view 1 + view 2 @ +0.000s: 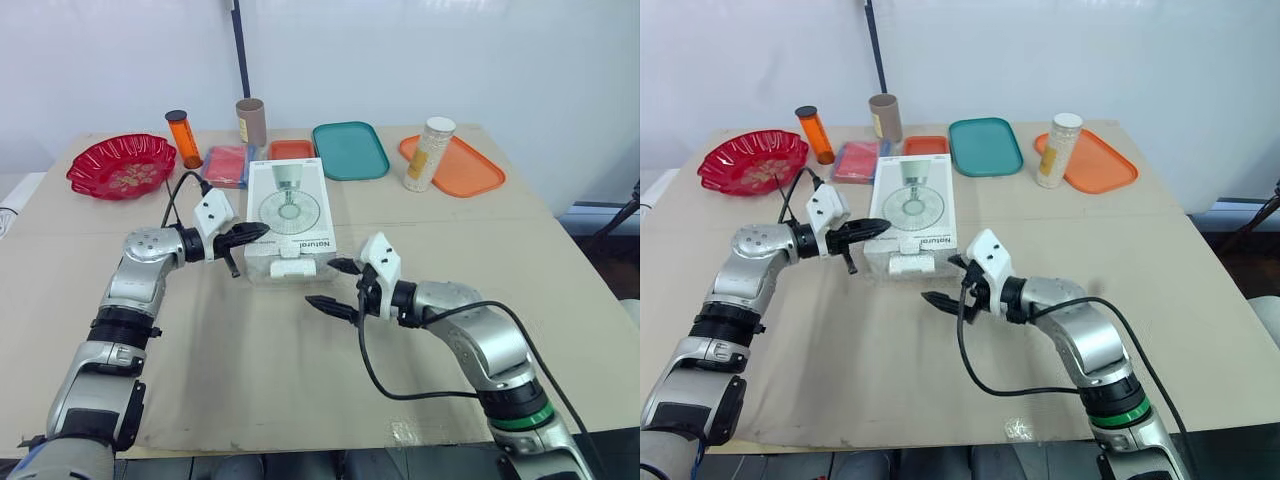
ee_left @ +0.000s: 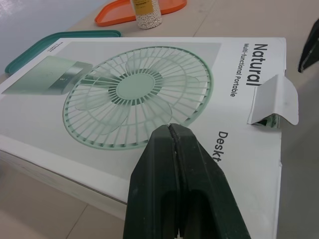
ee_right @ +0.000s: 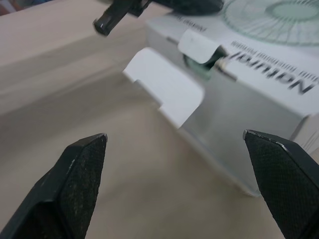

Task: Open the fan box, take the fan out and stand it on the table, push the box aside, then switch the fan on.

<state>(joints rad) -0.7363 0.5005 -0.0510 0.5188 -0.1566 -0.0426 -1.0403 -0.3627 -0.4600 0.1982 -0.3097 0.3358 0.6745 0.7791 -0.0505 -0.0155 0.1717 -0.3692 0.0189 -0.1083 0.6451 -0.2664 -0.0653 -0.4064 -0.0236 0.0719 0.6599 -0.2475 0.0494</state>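
The gap [image 3: 199, 66] under the box's small tab shows green, so I expect to find the fan's round head behind the box's near end [image 1: 290, 266] when I open the box.
The white fan box [image 1: 288, 212] lies flat at the table's middle, fan picture facing up. Its near end is still closed, with a white tab sticking out from it, and a small tab [image 2: 274, 99] is bent up at the top edge. My left gripper [image 1: 262, 230] is shut, its tip resting over the box's near left corner, on the printed lid [image 2: 149, 84]. My right gripper [image 1: 324, 283] stands open just off the box's near right corner, low over the table. In the right wrist view the white tab [image 3: 164, 89] lies ahead, between its fingers [image 3: 82, 164].
Along the back edge stand a red bowl [image 1: 120, 165], an orange bottle [image 1: 184, 138], a brown tube [image 1: 250, 122], a pink packet [image 1: 226, 163], a small orange tray [image 1: 291, 150], a teal tray [image 1: 350, 150] and an orange tray [image 1: 470, 170] with a white bottle [image 1: 430, 153].
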